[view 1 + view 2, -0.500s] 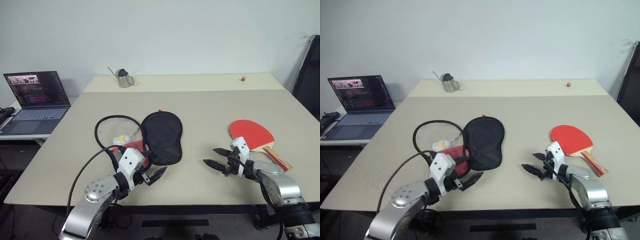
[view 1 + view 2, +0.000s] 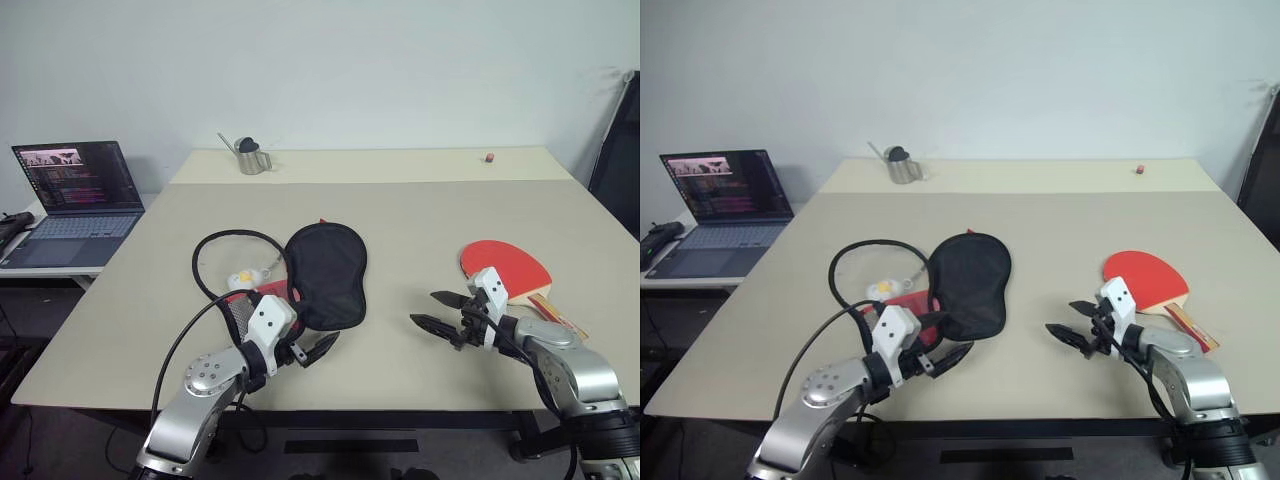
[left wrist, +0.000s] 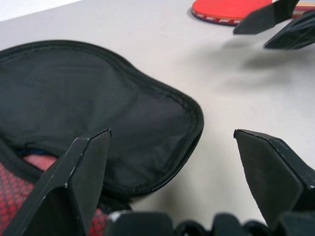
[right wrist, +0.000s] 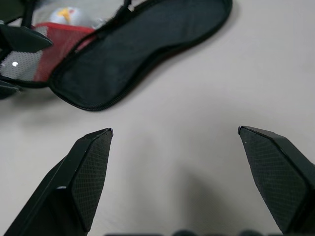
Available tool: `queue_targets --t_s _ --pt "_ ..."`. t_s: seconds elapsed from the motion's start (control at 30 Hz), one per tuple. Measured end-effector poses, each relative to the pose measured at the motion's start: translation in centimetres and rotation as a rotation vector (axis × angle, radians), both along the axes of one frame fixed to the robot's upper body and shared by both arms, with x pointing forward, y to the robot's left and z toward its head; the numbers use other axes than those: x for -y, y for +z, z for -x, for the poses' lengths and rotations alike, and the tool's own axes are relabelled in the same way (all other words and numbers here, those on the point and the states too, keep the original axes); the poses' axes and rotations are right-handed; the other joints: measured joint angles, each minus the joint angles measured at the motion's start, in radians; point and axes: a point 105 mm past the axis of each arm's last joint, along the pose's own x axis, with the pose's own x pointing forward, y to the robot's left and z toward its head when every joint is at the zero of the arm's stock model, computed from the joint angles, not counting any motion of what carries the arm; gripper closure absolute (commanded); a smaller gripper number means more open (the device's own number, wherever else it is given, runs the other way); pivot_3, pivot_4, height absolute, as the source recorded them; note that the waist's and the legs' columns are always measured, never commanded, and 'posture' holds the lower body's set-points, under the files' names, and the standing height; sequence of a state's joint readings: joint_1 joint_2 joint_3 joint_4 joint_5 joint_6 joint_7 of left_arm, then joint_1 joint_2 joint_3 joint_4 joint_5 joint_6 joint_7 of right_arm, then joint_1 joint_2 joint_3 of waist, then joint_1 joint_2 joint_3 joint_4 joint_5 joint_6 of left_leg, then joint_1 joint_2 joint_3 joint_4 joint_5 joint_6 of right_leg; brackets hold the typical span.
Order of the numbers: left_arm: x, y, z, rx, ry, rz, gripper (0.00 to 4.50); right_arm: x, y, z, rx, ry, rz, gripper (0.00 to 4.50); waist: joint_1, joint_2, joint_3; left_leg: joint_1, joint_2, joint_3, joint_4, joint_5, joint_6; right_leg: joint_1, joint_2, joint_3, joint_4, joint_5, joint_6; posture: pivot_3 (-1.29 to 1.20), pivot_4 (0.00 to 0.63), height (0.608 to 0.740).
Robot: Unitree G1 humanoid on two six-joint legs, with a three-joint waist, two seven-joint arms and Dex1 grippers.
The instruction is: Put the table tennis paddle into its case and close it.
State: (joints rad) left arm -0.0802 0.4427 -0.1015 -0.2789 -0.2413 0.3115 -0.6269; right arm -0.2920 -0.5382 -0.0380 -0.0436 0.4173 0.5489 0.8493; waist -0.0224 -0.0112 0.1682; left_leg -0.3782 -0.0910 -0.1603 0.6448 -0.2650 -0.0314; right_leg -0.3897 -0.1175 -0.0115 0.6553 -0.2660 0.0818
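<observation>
My gripper will make the clear cover (image 2: 228, 262) swing over the paddle when it folds the cover, because the looped black rim is joined to the case's black lining (image 2: 291, 278) along its edge.
The table tennis paddle (image 2: 505, 268) lies red face up at the right of the table, its striped handle pointing to the near right. The case (image 2: 325, 275) lies unzipped in the middle, with its black lining up and its red part (image 2: 270, 292) at the near left end. My left gripper (image 2: 320, 348) hovers open just in front of the case's near end, as the left wrist view (image 3: 171, 132) also shows. My right gripper (image 2: 425, 310) is open and empty, just left of the paddle and pointing towards the case (image 4: 142, 44).
The looped black rim of the case's open flap (image 2: 215, 250) and a small yellow-white thing (image 2: 240, 281) lie left of the black lining. A metal can (image 2: 248, 157) and a small red item (image 2: 488, 157) stand at the far edge. A laptop (image 2: 75, 195) sits on a side desk to the left.
The whole picture has shifted slightly. Both grippers remain open in about the same places, and the paddle and case have not moved.
</observation>
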Motion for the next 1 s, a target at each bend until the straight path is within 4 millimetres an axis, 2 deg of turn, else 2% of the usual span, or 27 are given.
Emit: queue_targets --t_s 0.1,0.27,0.53,0.7,0.83,1.0 --pt "-0.4 0.2 0.1 0.008 0.005 0.012 0.12 -0.3 0.0 0.0 -0.006 0.01 -0.002 0.03 0.0 0.0 0.0 0.0 0.0 0.0 0.0 0.0 0.0 0.0 0.0 0.0 0.0 0.0 0.0 0.0 0.15 0.74" --pt "-2.2 0.1 0.6 -0.015 0.042 0.04 0.12 -3.0 0.2 0.5 -0.014 0.099 -0.036 0.03 -0.005 0.0 0.0 0.0 0.001 0.0 0.0 0.0 0.0 -0.001 0.0 0.0 0.0 0.0 0.0 0.0 0.15 0.74" --pt "-3.9 3.3 -0.6 0.077 0.106 0.091 0.12 -5.2 1.6 0.5 -0.001 0.184 -0.068 0.03 0.004 0.0 0.0 -0.001 0.0 -0.001 0.0 0.0 0.0 0.0 0.0 -0.001 -0.001 0.0 0.0 0.0 0.15 0.74" --pt "-4.7 5.7 -1.8 0.131 0.117 0.124 0.12 -6.8 3.3 -0.7 0.041 0.201 -0.105 0.03 -0.001 0.0 0.0 0.0 0.0 -0.001 0.0 0.0 0.0 -0.001 0.0 0.0 -0.001 0.0 0.0 0.0 0.15 0.74" --pt "-5.6 6.3 -2.5 0.14 0.144 0.128 0.12 -8.0 4.1 -2.0 0.043 0.168 -0.128 0.03 -0.005 0.0 0.0 -0.001 0.0 -0.001 0.0 0.001 -0.003 -0.001 0.0 0.0 -0.001 0.0 0.0 0.0 0.15 0.74" --pt "-7.0 6.9 -2.9 0.108 0.15 0.143 0.12 -9.5 2.8 -3.5 -0.03 0.091 -0.102 0.03 -0.007 0.0 0.0 -0.002 0.0 -0.001 0.0 0.002 -0.004 -0.003 0.001 0.0 -0.001 0.0 0.0 0.0 0.15 0.74"
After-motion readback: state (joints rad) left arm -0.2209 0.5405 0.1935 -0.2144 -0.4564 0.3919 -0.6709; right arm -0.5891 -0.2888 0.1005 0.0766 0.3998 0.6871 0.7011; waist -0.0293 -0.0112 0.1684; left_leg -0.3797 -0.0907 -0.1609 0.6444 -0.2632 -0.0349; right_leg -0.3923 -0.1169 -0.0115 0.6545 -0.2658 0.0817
